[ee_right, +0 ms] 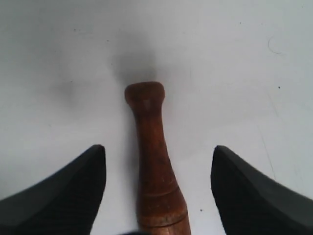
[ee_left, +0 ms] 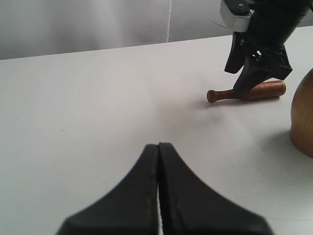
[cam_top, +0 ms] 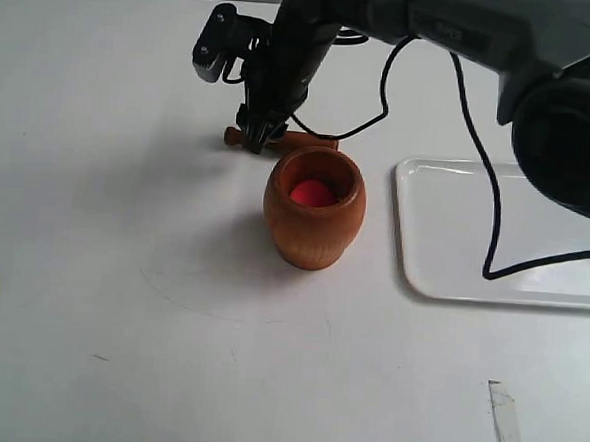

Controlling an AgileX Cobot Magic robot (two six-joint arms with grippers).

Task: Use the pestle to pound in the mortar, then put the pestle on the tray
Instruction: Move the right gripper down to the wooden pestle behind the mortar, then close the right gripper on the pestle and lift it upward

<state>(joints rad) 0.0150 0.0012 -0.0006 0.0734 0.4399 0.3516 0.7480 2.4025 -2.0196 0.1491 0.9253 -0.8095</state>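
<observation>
The pestle's thin handle is between the open fingers of my right gripper, so the gripper should keep going down and close just behind the pestle's knob end.
The reddish-brown mortar stands upright mid-table with a red ball inside; its side shows in the left wrist view. The pestle lies flat on the table just behind it, knob end to the left. My right gripper is down over the pestle, open, one finger on each side of the shaft and not touching it. My left gripper is shut on nothing, high over bare table, out of the exterior view. The white tray lies to the right of the mortar.
A black cable from the right arm droops across the tray. The table surface is white, with a small tape mark near the front right.
</observation>
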